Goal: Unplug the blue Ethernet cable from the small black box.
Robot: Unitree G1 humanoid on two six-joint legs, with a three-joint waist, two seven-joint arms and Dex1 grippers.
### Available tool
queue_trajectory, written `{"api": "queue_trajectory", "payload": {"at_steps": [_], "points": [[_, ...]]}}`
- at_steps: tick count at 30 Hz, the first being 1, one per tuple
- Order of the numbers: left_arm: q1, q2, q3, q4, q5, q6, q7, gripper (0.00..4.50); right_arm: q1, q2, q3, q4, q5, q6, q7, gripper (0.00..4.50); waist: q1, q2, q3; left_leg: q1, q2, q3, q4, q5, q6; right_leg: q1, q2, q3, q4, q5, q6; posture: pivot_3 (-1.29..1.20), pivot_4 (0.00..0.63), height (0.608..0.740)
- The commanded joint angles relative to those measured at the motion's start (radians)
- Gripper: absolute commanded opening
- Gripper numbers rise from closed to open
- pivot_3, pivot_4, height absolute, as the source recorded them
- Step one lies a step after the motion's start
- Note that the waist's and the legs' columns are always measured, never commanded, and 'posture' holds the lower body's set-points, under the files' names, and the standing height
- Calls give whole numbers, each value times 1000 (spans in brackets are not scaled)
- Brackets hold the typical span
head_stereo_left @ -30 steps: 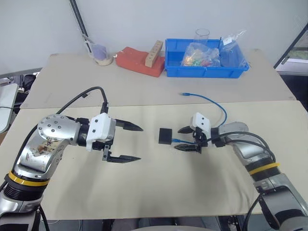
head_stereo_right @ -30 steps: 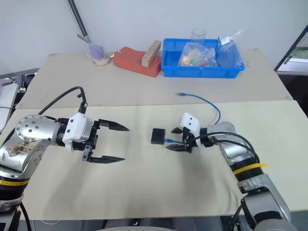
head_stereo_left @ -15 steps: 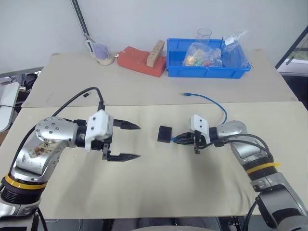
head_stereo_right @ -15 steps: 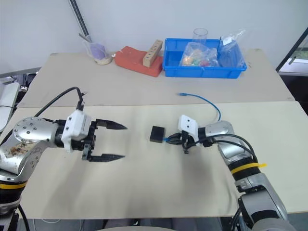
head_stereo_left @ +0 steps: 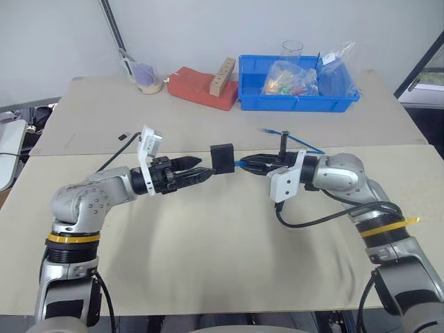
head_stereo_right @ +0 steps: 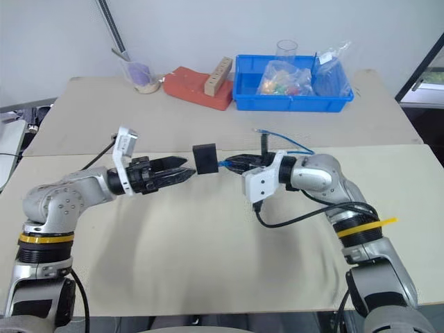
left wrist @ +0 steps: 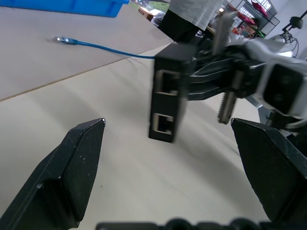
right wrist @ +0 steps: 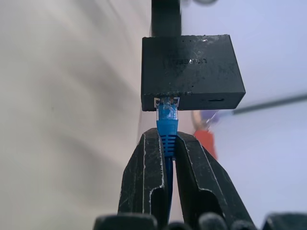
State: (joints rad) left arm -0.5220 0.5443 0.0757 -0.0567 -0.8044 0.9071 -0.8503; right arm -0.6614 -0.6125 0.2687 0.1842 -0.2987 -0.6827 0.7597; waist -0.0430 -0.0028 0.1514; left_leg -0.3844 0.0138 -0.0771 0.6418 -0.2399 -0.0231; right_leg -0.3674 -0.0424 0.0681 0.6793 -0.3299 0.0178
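The small black box is hanging only from the plug at my right gripper (head_stereo_left: 240, 164), so next my left gripper grips the box's loose end (head_stereo_left: 216, 160) tightly before my right gripper pulls.
The small black box (head_stereo_left: 223, 158) hangs in the air above the table's middle, carried by the blue Ethernet cable (head_stereo_left: 305, 144) plugged into its side. My right gripper (right wrist: 168, 143) is shut on the cable just behind the plug, pointing left at the box (right wrist: 192, 72). From there the cable trails back to its free end (head_stereo_left: 268, 131) on the table. My left gripper (head_stereo_left: 206, 168) points right and stands open, its fingertips just short of the box's other side, not touching. In the left wrist view the box (left wrist: 168, 91) faces me with two ports, between the spread fingers (left wrist: 72, 172).
At the table's far edge stand a blue bin (head_stereo_left: 298, 100) with bags and a clear cup, a red block (head_stereo_left: 201, 87) with a wooden piece on it, and a small dish (head_stereo_left: 147, 80). A person (left wrist: 192, 9) stands beyond the table.
My right gripper shut on the cable, rolled and lifted it with the box off the table. My left gripper rolled and moved right, up to the raised box.
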Motion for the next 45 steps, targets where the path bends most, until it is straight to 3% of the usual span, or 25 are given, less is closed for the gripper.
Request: {"api": "queue_trajectory", "payload": {"at_steps": [1,2,5,11,12,14,16,18,22,25,29,34,45], "points": [[-35,-12,-9,6,19,-48,-34,4500,-28,4,0,-20,-5,-30,-27,25,1,0,0,0,0,0,0,0,0,0,0,0,0,0,0,0,150,740],[-37,-17,-10,6,18,-53,-42,4500,-29,5,2,-18,-6,-31,-28,25,1,0,0,-1,0,0,0,0,0,0,0,0,0,0,0,0,150,740],[-45,-26,-4,8,17,-62,-55,3657,-32,8,7,-17,-3,-31,-28,0,0,0,0,0,0,0,0,0,0,0,0,0,0,0,0,0,150,740],[-39,-15,-17,-1,21,-58,-100,807,-38,11,17,-25,19,-27,-16,0,-1,0,0,0,0,0,0,0,0,0,0,0,0,0,0,0,150,740],[-41,-16,-21,1,26,-62,-104,500,-38,11,21,-29,35,-23,-3,0,-1,0,0,0,0,0,0,0,0,0,0,0,0,0,0,0,150,740],[-46,-17,-27,5,39,-71,-109,518,-35,12,29,-38,87,3,38,0,-1,0,0,0,0,0,0,0,0,0,0,0,0,0,0,0,150,740],[-51,-11,-39,6,58,-87,-128,518,-29,15,30,-59,165,79,99,981,-1,0,0,0,0,0,0,0,0,0,0,0,0,0,0,0,150,740],[-53,0,-51,3,77,-105,-155,518,-21,13,26,-91,243,199,168,1642,-1,0,0,0,0,0,0,0,0,0,0,0,0,0,0,0,150,740],[-54,27,-77,8,118,-166,-221,518,1,-37,9,-255,539,715,363,3010,1,0,0,-1,0,0,0,0,0,0,0,0,0,0,0,0,150,740],[-53,29,-88,9,131,-205,-263,518,-54,-41,-32,-299,740,1110,385,3010,2,0,0,-1,0,-1,1,0,0,0,0,0,0,0,0,0,150,740],[-58,22,-89,2,133,-235,-297,518,-106,-57,-27,-280,817,1328,437,3010,1,0,0,-1,0,-1,1,0,0,0,0,0,-1,0,0,0,150,740],[-62,28,-92,-8,134,-251,-324,518,-144,-32,-28,-258,851,1451,451,3010,1,0,0,-2,0,-1,1,0,1,-1,0,-1,-2,0,0,0,150,740],[-53,43,-86,-36,125,-238,-348,518,-177,-18,-33,-216,851,1510,490,3010,0,0,0,-2,0,-1,1,0,1,-1,0,-1,-1,0,0,0,150,740]]}}
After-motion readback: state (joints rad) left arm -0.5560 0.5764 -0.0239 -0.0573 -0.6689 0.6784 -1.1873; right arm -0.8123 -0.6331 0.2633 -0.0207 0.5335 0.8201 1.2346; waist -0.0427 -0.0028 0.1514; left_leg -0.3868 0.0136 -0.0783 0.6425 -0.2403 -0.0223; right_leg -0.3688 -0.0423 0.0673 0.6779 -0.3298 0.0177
